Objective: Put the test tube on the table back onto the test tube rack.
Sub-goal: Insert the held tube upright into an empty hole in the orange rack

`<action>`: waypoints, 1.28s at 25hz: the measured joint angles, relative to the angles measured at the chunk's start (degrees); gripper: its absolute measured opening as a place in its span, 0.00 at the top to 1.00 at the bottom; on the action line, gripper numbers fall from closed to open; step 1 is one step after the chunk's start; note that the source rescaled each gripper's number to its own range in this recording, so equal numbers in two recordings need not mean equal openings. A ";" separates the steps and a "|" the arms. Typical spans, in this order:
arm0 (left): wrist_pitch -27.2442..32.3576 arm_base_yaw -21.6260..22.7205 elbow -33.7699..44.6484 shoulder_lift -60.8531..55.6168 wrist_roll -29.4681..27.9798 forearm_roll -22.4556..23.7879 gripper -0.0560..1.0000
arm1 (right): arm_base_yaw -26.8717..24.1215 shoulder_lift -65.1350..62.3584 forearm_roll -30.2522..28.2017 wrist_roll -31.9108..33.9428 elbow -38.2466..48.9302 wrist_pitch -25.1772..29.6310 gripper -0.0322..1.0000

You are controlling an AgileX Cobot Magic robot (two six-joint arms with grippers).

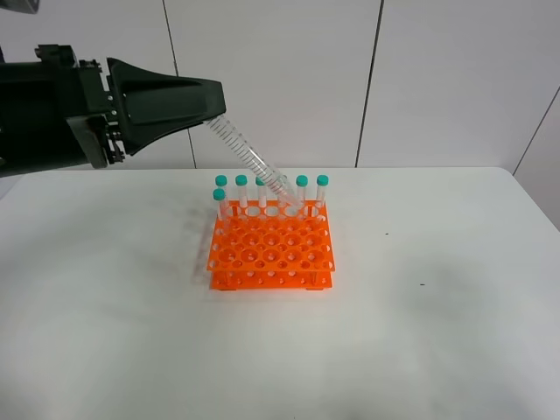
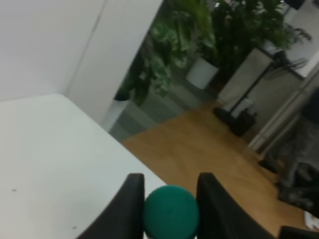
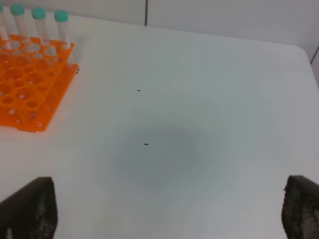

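Observation:
The test tube point(image 1: 254, 161) is tilted in the air above the rack, so next my left gripper swings it upright over an empty hole point(image 1: 251, 224) in front of the back row and then lowers it.
My left gripper point(image 1: 215, 98) is shut on the capped end of a clear test tube point(image 1: 249, 157) and holds it tilted above the table point(image 1: 437, 306). The tube's pointed tip is still high above the table, and only overlaps the back row of the orange rack point(image 1: 271, 254) in the exterior view. In the left wrist view the teal cap point(image 2: 171, 213) sits squeezed between the two black fingers point(image 2: 130, 204). Several identical teal-capped tubes point(image 1: 241, 194) stand upright in the rack's back row. My right gripper point(image 3: 164, 209) is open and empty over the bare table, right of the rack point(image 3: 30, 84).
The rack's front rows of holes point(image 1: 271, 262) hold nothing. Small dark specks point(image 3: 145, 144) mark the tabletop point(image 3: 209, 89) right of the rack. A white panelled wall point(image 1: 420, 79) stands behind the table. The right arm is out of the exterior view.

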 joint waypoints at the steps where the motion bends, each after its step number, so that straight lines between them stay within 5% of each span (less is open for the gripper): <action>1: -1.05 0.00 0.00 0.00 0.60 0.00 0.94 | 0.00 0.00 0.00 -0.01 0.00 0.00 0.00; 5: -6.91 0.00 -0.12 0.00 3.70 2.98 0.94 | 0.00 0.00 0.00 0.12 0.00 0.00 0.00; 9: -13.26 0.00 -2.05 0.00 0.63 21.73 0.94 | 0.00 0.00 0.00 0.12 0.00 0.00 0.00; 12: -17.91 0.00 -3.04 0.00 -11.54 41.00 0.94 | 0.00 0.00 0.00 0.12 0.00 0.00 0.00; 15: -23.35 -0.06 -3.05 0.00 -30.40 64.56 0.94 | 0.00 0.00 0.00 0.16 0.00 0.00 0.00; 19: -30.46 -0.06 -2.00 0.06 -54.61 85.20 0.94 | 0.00 0.00 0.00 0.16 0.00 0.00 0.00; 23: -37.51 -0.06 0.89 1.79 -66.35 91.93 0.94 | 0.00 0.00 0.00 0.16 0.00 0.00 0.00; 32: -45.76 -9.57 -0.06 15.62 -68.35 98.58 0.94 | 0.00 0.00 0.05 0.16 0.00 0.00 0.00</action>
